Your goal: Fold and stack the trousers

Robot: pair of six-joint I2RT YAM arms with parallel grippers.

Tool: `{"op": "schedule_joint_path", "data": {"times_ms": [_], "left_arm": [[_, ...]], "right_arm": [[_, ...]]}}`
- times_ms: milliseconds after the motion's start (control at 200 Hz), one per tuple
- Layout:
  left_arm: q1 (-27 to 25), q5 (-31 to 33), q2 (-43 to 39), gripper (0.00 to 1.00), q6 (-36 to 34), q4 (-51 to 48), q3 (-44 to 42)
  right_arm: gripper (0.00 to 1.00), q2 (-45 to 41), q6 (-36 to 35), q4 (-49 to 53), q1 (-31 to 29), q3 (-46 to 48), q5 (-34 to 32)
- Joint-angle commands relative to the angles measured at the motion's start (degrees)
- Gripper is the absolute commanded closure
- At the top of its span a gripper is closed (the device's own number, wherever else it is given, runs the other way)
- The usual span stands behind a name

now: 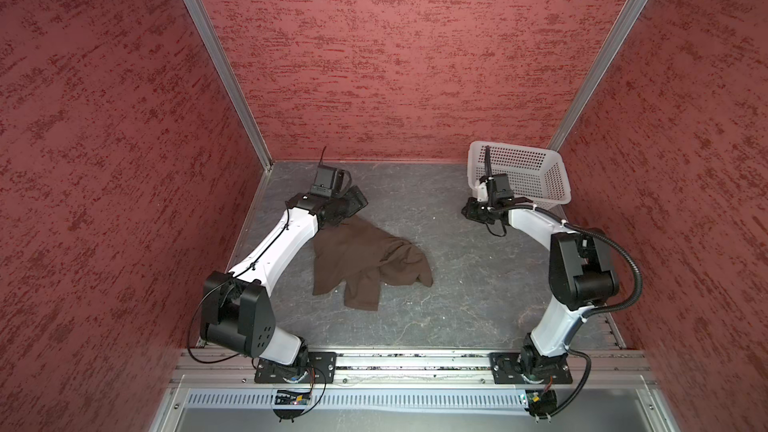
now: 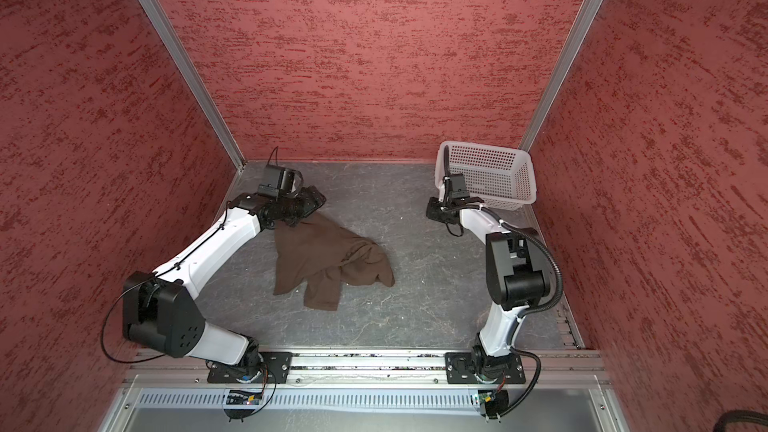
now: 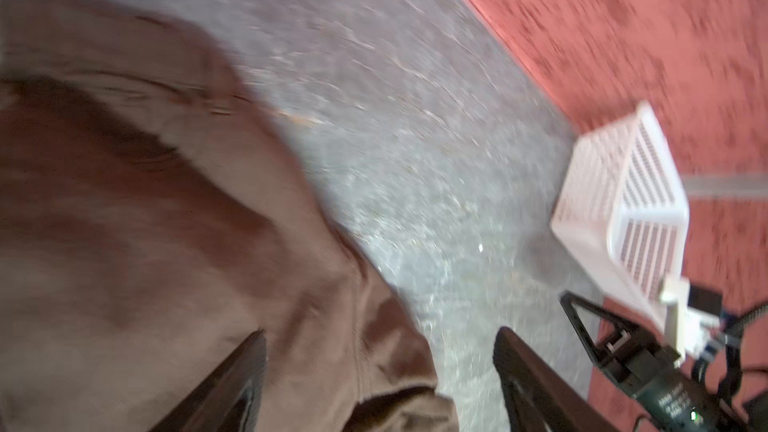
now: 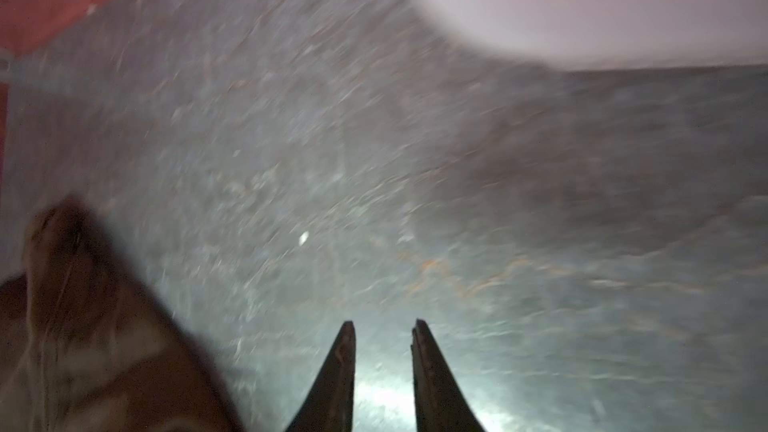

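My left gripper should lift the trousers' far edge (image 1: 356,222) before both grippers stretch them, because the crumpled trousers (image 1: 372,260) are under my left gripper and away from my right gripper.
The dark brown trousers (image 1: 365,263) (image 2: 328,263) lie crumpled in a heap on the grey table, left of the middle. My left gripper (image 1: 358,198) (image 2: 314,198) hangs over their far edge. In the left wrist view its jaws (image 3: 380,336) stand wide apart, with the cloth (image 3: 145,222) under one finger and bare table under the other; nothing is gripped. My right gripper (image 1: 467,211) (image 2: 432,207) hovers above bare table in front of the basket, well right of the trousers. Its fingers (image 4: 383,324) are a narrow gap apart with nothing between them, and a corner of cloth (image 4: 83,326) shows off to one side.
A white perforated basket (image 1: 519,172) (image 2: 486,172) (image 3: 623,209) (image 4: 582,14) stands at the back right corner, just behind the right wrist. Red textured walls enclose the table on three sides. Both arm bases sit on the rail along the front edge.
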State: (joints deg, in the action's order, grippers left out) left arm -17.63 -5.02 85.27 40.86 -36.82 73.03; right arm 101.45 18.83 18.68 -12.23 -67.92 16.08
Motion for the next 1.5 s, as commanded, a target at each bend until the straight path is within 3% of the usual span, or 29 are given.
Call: {"op": "schedule_joint_path", "data": {"times_ms": [0, 130, 220, 301, 421, 491, 541, 646, 686, 776, 902, 1012, 1147, 1373, 1493], "left_arm": [[-0.22, 5.55, 1.04, 0.14, -6.14, -8.09, -0.91], [2.28, 9.55, -1.12, 0.13, -4.56, -9.72, -4.86], [5.83, 10.11, -3.13, 0.10, -2.18, -10.21, -6.90], [9.27, 10.47, -4.26, 0.14, -0.78, -10.73, -7.96], [12.27, 12.39, -6.11, 0.33, -0.36, -8.68, -10.36], [13.28, 13.03, -6.90, 0.34, -0.31, -6.04, -12.16], [14.20, 11.96, -6.44, 0.28, 0.00, -3.85, -13.59], [15.36, 5.81, -2.14, 0.23, 0.43, 0.48, -14.26], [15.17, 4.16, 0.22, 0.31, 0.45, 1.15, -13.54], [13.84, 1.52, 5.02, 0.72, -0.04, 0.96, -10.88], [11.11, 0.48, 7.36, 1.00, -1.29, -0.79, -5.74], [8.59, -1.57, 6.48, 1.00, -1.59, -2.89, 0.91], [4.36, -2.30, 3.54, 1.00, -1.14, -5.74, 11.82], [-0.69, 2.91, -3.27, 1.00, 0.24, -5.03, 21.61], [-1.65, 6.54, -3.39, 1.00, -1.03, -9.80, 30.14]], "right_arm": [[0.62, -3.84, -3.56, -1.89, -6.23, 2.16, 2.38], [0.45, -3.36, -3.23, -4.92, -15.09, 3.51, 2.29], [0.39, -1.90, -3.23, -5.68, -19.76, 1.75, 1.39], [0.40, -0.67, -3.46, -6.13, -22.83, -0.35, 2.23], [0.58, -2.02, -6.45, -9.51, -28.50, -0.65, -0.43], [0.59, -2.33, -6.66, -11.04, -30.22, -0.87, -2.07], [0.59, -1.57, -6.38, -11.24, -30.71, -1.51, -2.23], [0.46, 1.64, -5.66, -9.47, -31.11, -3.86, -2.43], [0.43, 2.57, -5.25, -8.78, -31.19, -4.67, -2.09], [0.43, 3.19, -4.48, -8.46, -31.28, -5.65, -1.05], [0.44, 1.86, -3.80, -9.23, -31.28, -5.72, -1.86], [0.47, 0.13, -4.70, -10.17, -32.37, -5.53, -2.63], [0.48, -2.87, -8.81, -10.43, -37.07, -5.01, -12.34], [0.23, -7.36, -7.67, -15.80, -38.51, -2.12, -18.28], [0.20, -10.06, -8.11, -16.03, -38.56, -2.74, -18.21]]}}
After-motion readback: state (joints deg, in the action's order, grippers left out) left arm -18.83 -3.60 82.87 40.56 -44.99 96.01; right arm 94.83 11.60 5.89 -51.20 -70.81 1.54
